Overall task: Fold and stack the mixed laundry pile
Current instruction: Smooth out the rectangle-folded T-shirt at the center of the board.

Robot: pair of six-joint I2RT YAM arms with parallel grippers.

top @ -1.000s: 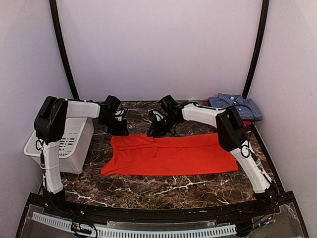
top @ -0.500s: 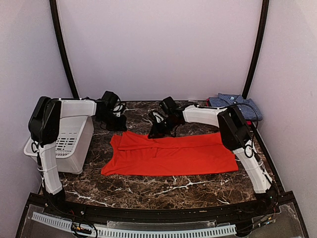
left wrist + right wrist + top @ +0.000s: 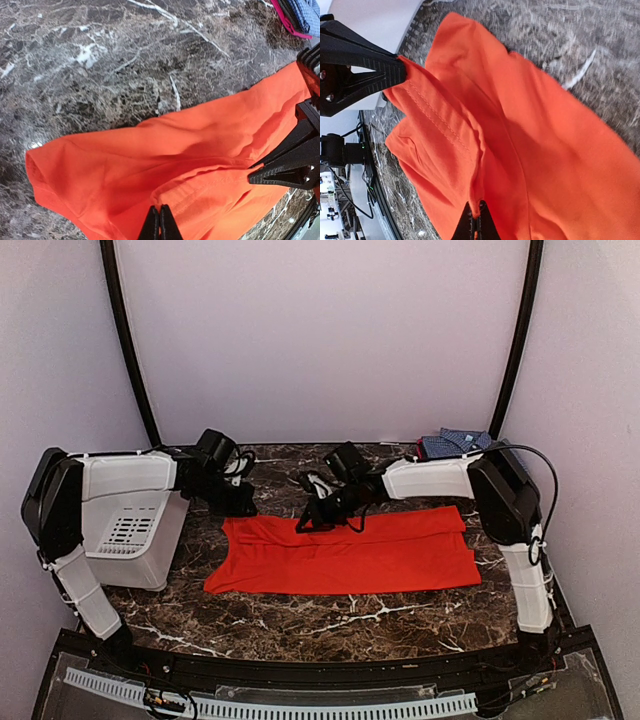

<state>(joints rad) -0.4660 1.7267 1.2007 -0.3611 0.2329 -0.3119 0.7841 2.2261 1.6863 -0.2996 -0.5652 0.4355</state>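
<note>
My left gripper should carry on pulling the stitched hem [image 3: 272,528] toward the shirt's near edge [image 3: 265,590] until the hem lies flat, since both grippers hold it stretched above the orange-red shirt.
The orange-red shirt [image 3: 345,558] lies spread flat across the middle of the marble table. My left gripper [image 3: 244,508] is shut on the shirt's far edge near its left end; the left wrist view has its fingertips [image 3: 160,221] pinching a stitched hem of the shirt [image 3: 130,165]. My right gripper [image 3: 306,524] is shut on the same far edge a little to the right, its tips [image 3: 475,221] clamping a raised fold of the orange-red shirt [image 3: 530,150]. The blue-and-white checked shirt [image 3: 467,446] sits bunched at the table's back right corner.
A white slotted basket [image 3: 140,530] stands at the table's left edge, beside my left arm. The two grippers are close together; the right one [image 3: 287,167] shows in the left wrist view, the left one [image 3: 357,70] in the right wrist view. Dark marble table [image 3: 330,615].
Both grippers have shut on the orange-red shirt's far edge. Both elbows swung outward, the left toward the basket, and the right gripper drew slightly toward me. The pinched hem is stretched between them.
</note>
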